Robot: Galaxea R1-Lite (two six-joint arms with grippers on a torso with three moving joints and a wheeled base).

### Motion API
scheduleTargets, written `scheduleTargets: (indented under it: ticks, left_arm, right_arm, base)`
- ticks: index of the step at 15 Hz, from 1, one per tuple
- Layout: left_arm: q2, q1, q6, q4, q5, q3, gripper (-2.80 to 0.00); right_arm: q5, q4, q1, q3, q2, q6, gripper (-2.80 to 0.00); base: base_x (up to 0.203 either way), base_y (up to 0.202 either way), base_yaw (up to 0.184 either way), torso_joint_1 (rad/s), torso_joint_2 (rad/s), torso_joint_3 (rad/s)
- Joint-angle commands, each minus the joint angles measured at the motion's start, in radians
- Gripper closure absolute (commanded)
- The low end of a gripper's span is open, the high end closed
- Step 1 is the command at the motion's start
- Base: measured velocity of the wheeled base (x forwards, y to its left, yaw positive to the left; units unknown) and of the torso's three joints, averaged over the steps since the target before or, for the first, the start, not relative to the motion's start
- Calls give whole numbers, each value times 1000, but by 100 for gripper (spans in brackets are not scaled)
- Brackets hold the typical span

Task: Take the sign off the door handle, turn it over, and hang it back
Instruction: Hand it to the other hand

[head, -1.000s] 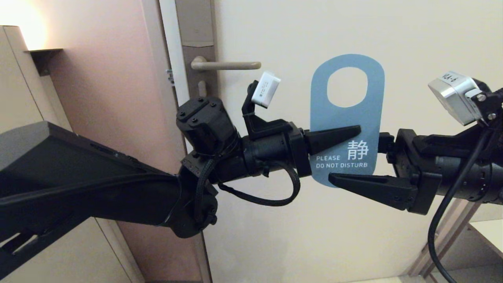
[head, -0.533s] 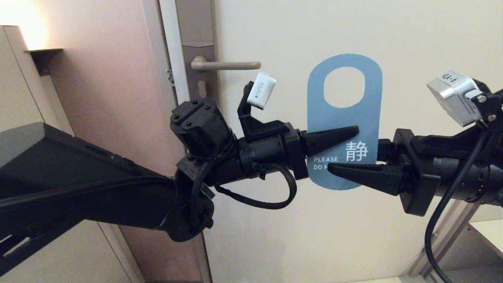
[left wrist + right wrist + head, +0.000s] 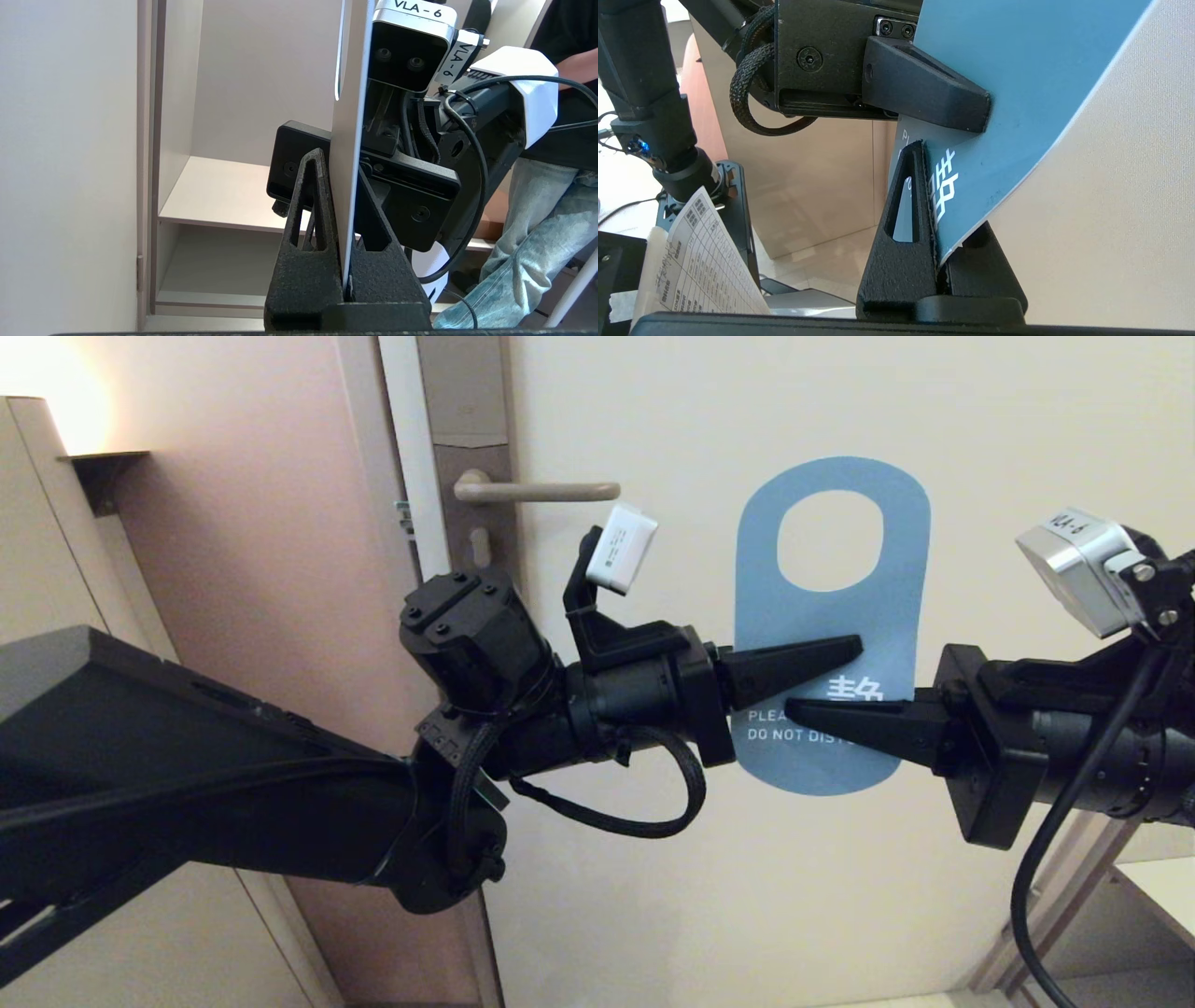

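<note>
The sign [image 3: 826,618] is pinched by both grippers and my left gripper's arm is in the way to the door handle, so my left gripper should open and move back first.
The sign [image 3: 826,621] shows its blue "DO NOT DISTURB" side and hangs upright in the air in front of the door, off the door handle [image 3: 541,490]. My left gripper [image 3: 840,655] comes in from the left and is shut on the sign's middle, just below the oval hole. From the right, my right gripper [image 3: 801,711] is shut on the card's lower part, across the lettering. In the left wrist view the sign [image 3: 348,140] runs edge-on between the left gripper [image 3: 341,164] fingers. In the right wrist view the sign [image 3: 1017,93] is pinched in the right gripper [image 3: 944,196].
The lock plate [image 3: 471,448] and door frame stand left of the sign, with the pale door [image 3: 1027,429] behind it. A low shelf [image 3: 1153,887] sits at the lower right. A person in jeans [image 3: 537,224] stands behind the right arm. A printed sheet [image 3: 700,261] lies near the floor.
The right gripper's wide-open jaws have closed onto the lower part of the sign. The card shifted slightly up and to the right. The left gripper kept its grip.
</note>
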Motion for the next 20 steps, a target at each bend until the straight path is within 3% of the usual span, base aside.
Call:
scheduleTargets:
  ticks: [1, 5, 6, 20]
  left_arm:
    - [3, 0, -4, -6, -2, 1, 0]
    - [3, 0, 5, -8, -2, 4, 0]
    - [3, 0, 11, -6, -2, 9, -280]
    - [-69, 37, 13, -29, -5, 117, -280]
  right_arm:
    - [5, -4, 1, 0, 2, -1, 0]
    - [5, -4, 1, 2, 2, -1, 0]
    - [5, -4, 1, 5, 2, -1, 0]
    - [3, -4, 1, 15, -3, -4, 0]
  base:
    - [0, 0, 0, 0, 0, 0]
    - [0, 0, 0, 0, 0, 0]
    - [0, 0, 0, 0, 0, 0]
    - [0, 0, 0, 0, 0, 0]
